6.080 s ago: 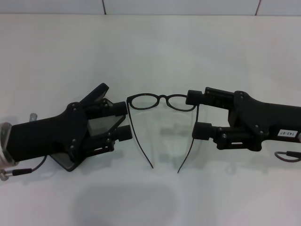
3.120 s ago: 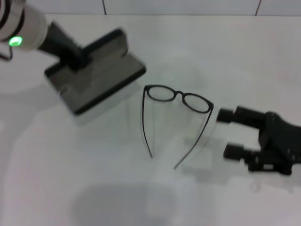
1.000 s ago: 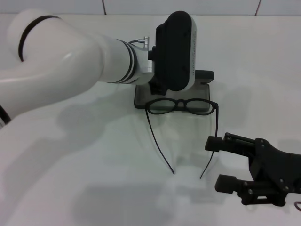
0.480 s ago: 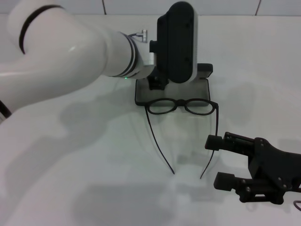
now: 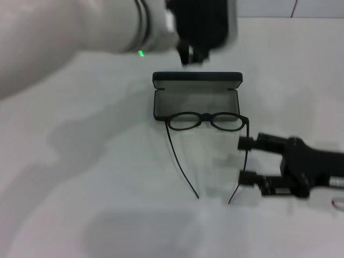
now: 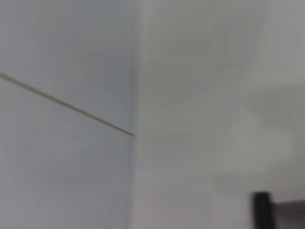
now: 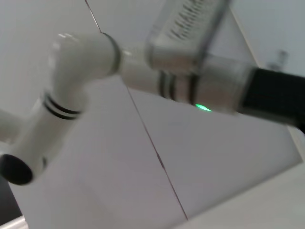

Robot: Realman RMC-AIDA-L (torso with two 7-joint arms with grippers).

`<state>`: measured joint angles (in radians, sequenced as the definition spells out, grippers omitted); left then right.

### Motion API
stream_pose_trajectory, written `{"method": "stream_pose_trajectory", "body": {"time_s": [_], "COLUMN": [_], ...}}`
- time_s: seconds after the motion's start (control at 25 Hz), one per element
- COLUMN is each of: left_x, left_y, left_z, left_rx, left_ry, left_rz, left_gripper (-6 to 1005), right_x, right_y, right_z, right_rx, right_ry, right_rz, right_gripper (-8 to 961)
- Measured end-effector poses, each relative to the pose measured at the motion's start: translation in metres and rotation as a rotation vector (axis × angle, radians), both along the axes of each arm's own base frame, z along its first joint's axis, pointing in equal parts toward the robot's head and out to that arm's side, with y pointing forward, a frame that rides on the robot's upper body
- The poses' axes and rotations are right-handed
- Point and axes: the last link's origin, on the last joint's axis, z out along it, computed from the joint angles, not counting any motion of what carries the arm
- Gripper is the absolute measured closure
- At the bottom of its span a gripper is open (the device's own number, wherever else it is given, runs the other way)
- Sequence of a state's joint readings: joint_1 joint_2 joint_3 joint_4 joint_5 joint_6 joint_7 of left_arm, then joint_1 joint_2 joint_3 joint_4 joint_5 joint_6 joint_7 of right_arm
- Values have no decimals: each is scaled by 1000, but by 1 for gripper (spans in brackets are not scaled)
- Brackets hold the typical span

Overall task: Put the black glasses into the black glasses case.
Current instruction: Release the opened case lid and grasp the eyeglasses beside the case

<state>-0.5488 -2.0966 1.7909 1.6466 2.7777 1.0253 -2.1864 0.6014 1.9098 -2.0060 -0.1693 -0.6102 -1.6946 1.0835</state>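
The robot's left gripper is hanging over the glasses case's far side (image 5: 197, 76), so it should move aside first to clear the way for the right gripper to take the glasses' bridge (image 5: 206, 117).
The black glasses case (image 5: 196, 99) lies open at the middle of the table, its lid standing at the far side and its grey lining showing. The black glasses (image 5: 207, 121) stand unfolded just in front of it, with the lenses at the case's near edge and both temple arms pointing towards me. My right gripper (image 5: 245, 160) is open well above the table, its fingertips high over the right temple arm. My left gripper (image 5: 194, 52) hangs blurred above and behind the case, apart from it.
My white left arm (image 5: 70, 27) fills the upper left of the head view and also shows in the right wrist view (image 7: 86, 62). The white table (image 5: 97, 177) reaches back to a tiled wall (image 5: 269, 8).
My left arm has lifted up and back off the case, which now shows fully open. My right gripper has moved farther from me along the right temple arm. The glasses have not moved.
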Motion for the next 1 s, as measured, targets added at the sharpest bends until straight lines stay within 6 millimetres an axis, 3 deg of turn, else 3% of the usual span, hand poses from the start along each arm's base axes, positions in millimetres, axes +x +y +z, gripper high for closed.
{"method": "stream_pose_trajectory", "body": {"time_s": [0.16, 0.2, 0.28, 0.32, 0.4, 0.6, 0.8, 1.0], "left_x": [14, 15, 15, 9, 2, -21, -56, -90], "left_y": [-6, -8, -10, -17, -21, -37, -52, -55], "left_z": [41, 49, 57, 74, 83, 92, 94, 92], "left_rx": [95, 96, 99, 79, 58, -46, -184, -268], "left_ry": [-260, -329, -392, -567, -656, -819, -984, -1087], "left_rz": [73, 95, 112, 153, 171, 216, 299, 393], "left_gripper": [559, 553, 541, 535, 540, 699, 697, 697], "right_x": [-22, -22, -38, -41, -49, -71, -93, -113], "right_y": [32, 32, 53, 60, 77, 103, 116, 120], "right_z": [10, 10, 15, 15, 18, 22, 17, 7], "right_rx": [-42, -42, -83, -91, -100, -124, -130, -80], "right_ry": [-70, -70, -169, -214, -335, -557, -742, -844], "right_rz": [52, 52, 83, 86, 83, 112, 144, 172], "right_gripper": [202, 202, 203, 204, 205, 204, 203, 308]}}
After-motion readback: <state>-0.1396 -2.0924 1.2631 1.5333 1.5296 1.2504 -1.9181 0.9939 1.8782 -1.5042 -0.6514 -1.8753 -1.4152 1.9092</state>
